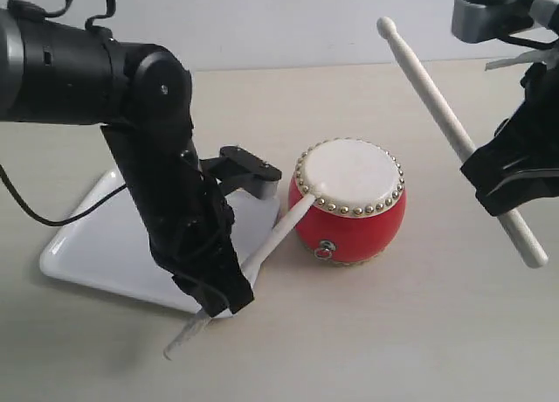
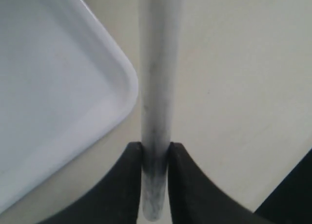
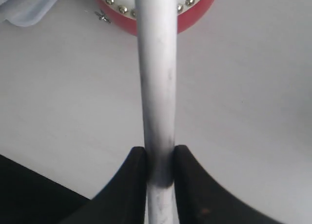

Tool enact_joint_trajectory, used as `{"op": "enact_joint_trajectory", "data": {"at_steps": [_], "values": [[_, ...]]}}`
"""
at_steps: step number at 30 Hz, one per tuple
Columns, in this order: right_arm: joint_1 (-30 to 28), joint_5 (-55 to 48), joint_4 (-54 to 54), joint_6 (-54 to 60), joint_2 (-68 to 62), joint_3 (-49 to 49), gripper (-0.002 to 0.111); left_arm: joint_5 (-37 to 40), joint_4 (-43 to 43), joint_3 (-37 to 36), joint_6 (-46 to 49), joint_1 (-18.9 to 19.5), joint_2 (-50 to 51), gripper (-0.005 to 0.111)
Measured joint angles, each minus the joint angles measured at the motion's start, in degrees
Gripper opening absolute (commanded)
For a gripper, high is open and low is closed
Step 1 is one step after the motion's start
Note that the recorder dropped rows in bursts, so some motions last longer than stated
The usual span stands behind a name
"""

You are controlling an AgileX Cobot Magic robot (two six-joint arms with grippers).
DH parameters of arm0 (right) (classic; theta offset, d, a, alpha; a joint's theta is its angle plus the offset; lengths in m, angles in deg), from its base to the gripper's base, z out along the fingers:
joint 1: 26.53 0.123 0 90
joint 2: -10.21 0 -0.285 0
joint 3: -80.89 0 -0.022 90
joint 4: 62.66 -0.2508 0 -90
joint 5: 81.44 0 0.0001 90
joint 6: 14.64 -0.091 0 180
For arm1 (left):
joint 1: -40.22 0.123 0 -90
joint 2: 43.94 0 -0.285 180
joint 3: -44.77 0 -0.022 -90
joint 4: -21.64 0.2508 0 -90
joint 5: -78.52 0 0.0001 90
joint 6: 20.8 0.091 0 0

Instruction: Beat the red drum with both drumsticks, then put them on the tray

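My left gripper should lift out of the way before my right gripper brings its drumstick to the tray, because my left gripper and its drumstick [image 1: 262, 255] block the white tray [image 1: 113, 245].
The red drum [image 1: 349, 201] stands mid-table, cream skin up, its studded rim also showing in the right wrist view [image 3: 195, 14]. My left gripper [image 1: 214, 301] is shut on one drumstick [image 1: 279, 234], whose tip rests on the near-left edge of the drum skin. Seen from the left wrist, that stick [image 2: 158, 87] runs straight out between the fingers [image 2: 183, 185]. My right gripper [image 1: 498, 179] is shut on the other drumstick [image 1: 437, 100], held high with its tip pointing up and to the left, clear of the drum. The same stick [image 3: 157, 78] fills the right wrist view.
The white tray [image 1: 96, 245] lies left of the drum, partly hidden behind my left arm; its rounded corner [image 2: 117, 78] sits just beside the held stick. Bare tabletop lies in front of and to the right of the drum.
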Motion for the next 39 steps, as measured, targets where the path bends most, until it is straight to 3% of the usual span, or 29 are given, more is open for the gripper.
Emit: {"op": "enact_joint_trajectory", "data": {"at_steps": [6, 9, 13, 17, 24, 28, 39], "values": [[0.0, -0.04, 0.24, 0.36, -13.66, -6.27, 0.0, 1.41, -0.22, 0.36, -2.37, 0.12, -20.12, 0.0], [0.0, -0.03, 1.23, 0.97, -17.5, -6.27, 0.0, 2.04, 5.17, 0.46, -6.05, 0.12, -27.74, 0.0], [0.0, 0.35, 1.64, -0.77, -9.65, -0.83, 0.0, 2.0, 6.69, 0.46, -7.26, -0.03, -23.22, 0.0], [0.0, 0.35, -0.8, -2.21, 0.85, 3.46, 0.0, 2.37, 4.7, 3.15, -5.86, -2.86, -7.97, 0.0], [0.0, 0.06, -0.3, -2.45, 3.9, 3.48, 0.0, 10.47, 7.03, 10.92, -4.73, -3.15, 5.07, 0.0], [0.0, 0.04, -0.01, -1.08, 0.56, 2.28, 0.0, 10.51, 7.65, 13.15, -5.6, -3.15, 1.55, 0.0], [0.0, 0.03, 0.02, 0.89, -19.24, -8.49, 0.0, 11.3, 7.91, 13.74, -9.38, -3.15, -21.03, 0.0]]}}
